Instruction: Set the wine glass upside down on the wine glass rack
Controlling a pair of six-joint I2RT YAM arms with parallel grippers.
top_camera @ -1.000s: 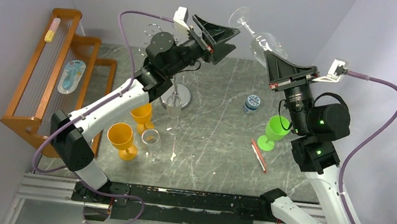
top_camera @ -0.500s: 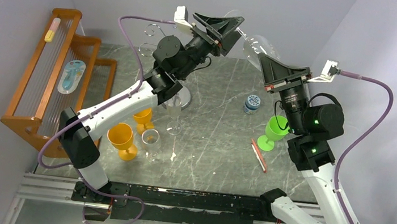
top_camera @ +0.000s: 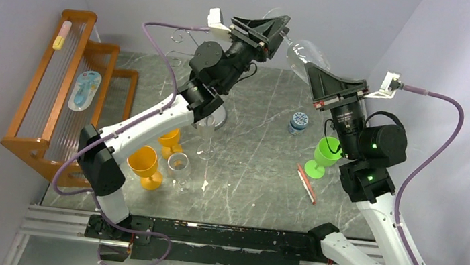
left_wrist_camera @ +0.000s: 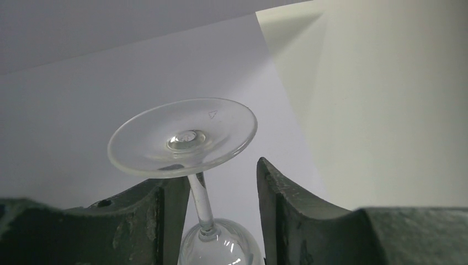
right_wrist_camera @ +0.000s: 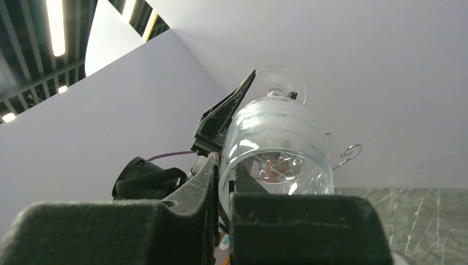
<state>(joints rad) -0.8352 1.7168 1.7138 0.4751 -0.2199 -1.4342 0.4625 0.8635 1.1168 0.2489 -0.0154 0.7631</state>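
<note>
The robot's right gripper is holding the wine glass by its bowl's rim point(right_wrist_camera: 234, 163), so the left gripper should grip the stem point(left_wrist_camera: 200, 200) while the right gripper moves onto the stem.
The clear wine glass point(top_camera: 303, 52) hangs high in the air, tilted, with its foot toward the back wall. My right gripper point(top_camera: 310, 69) is shut on the rim of its bowl point(right_wrist_camera: 276, 143), one finger inside and one outside. My left gripper point(top_camera: 277, 31) straddles the stem point(left_wrist_camera: 201, 201) just under the foot point(left_wrist_camera: 182, 138). Its left finger point(left_wrist_camera: 165, 221) lies against the stem, while the right finger point(left_wrist_camera: 281, 215) stands apart from it. The wine glass rack's curled wire arms point(top_camera: 180, 34) and disc base point(top_camera: 220, 117) show behind my left arm.
An orange-brown wooden rack point(top_camera: 55, 83) fills the left side. On the table stand two orange goblets point(top_camera: 145, 164), a small clear glass point(top_camera: 178, 163), a tall clear flute point(top_camera: 206, 136), a green goblet point(top_camera: 326, 154), a blue-lidded jar point(top_camera: 299, 121) and a red pen point(top_camera: 307, 184).
My left gripper has moved right over the glass's stem and its jaws have narrowed round it. The right arm has shifted slightly left with the glass.
</note>
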